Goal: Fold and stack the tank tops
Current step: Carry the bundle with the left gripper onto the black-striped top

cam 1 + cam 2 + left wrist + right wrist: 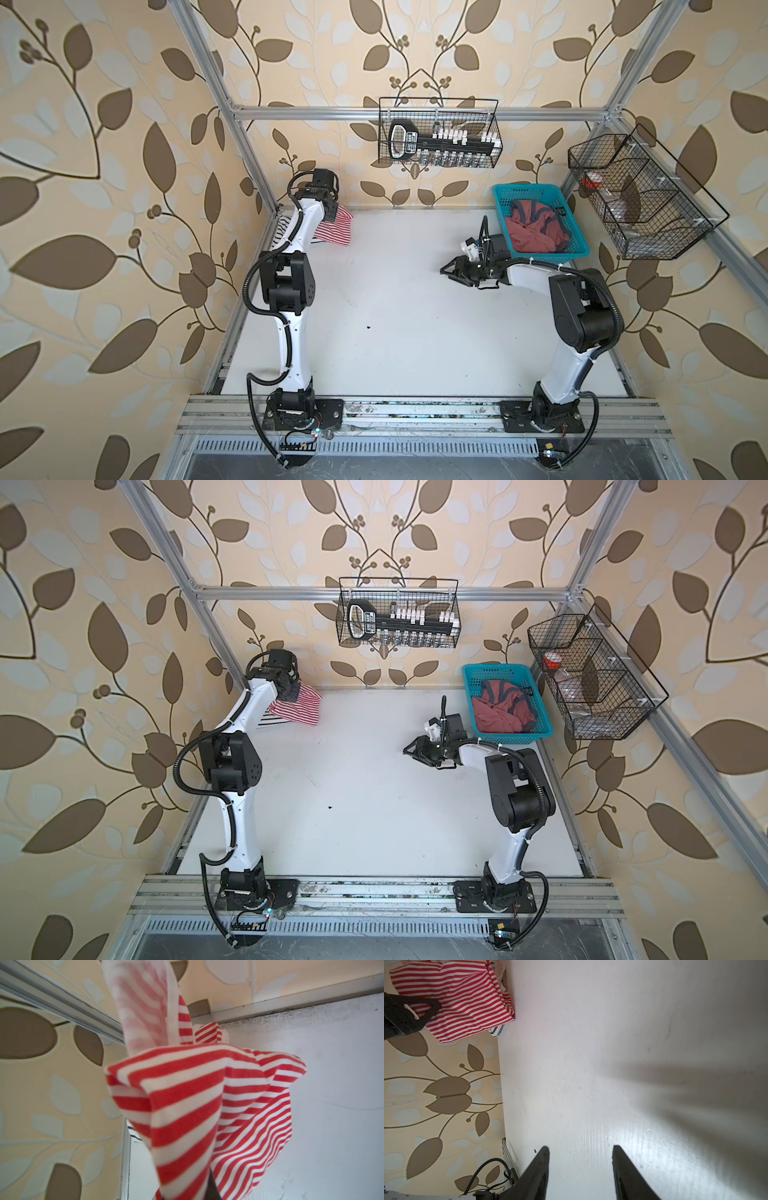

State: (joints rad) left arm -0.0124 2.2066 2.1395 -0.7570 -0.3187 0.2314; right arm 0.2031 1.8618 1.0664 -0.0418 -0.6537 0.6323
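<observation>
The red-striped tank top is hanging partly over the black-striped one [281, 229]. My left gripper should keep pulling the red-striped tank top toward the corner [279, 212] until both are stacked.
The red-striped tank top [334, 230] [297, 708] [187, 1093] [460, 999] hangs bunched above the table's far left corner. My left gripper [332, 211] [291, 692] is shut on its upper edge. In the left wrist view the cloth covers the jaws almost entirely. Under it lies the black-striped tank top [282, 224] [270, 722] [496, 1031], flat in the corner and mostly hidden by the arm and the hanging cloth. My right gripper [451, 272] [412, 751] [580, 1150] hovers over the bare white table right of centre, pointing left, open with nothing between its fingers.
A teal basket [519, 189] [490, 669] with crumpled reddish clothes [536, 235] stands at the back right, just behind my right arm. A wire basket [438, 133] of tools hangs on the back rail. Another wire basket [640, 195] hangs on the right wall.
</observation>
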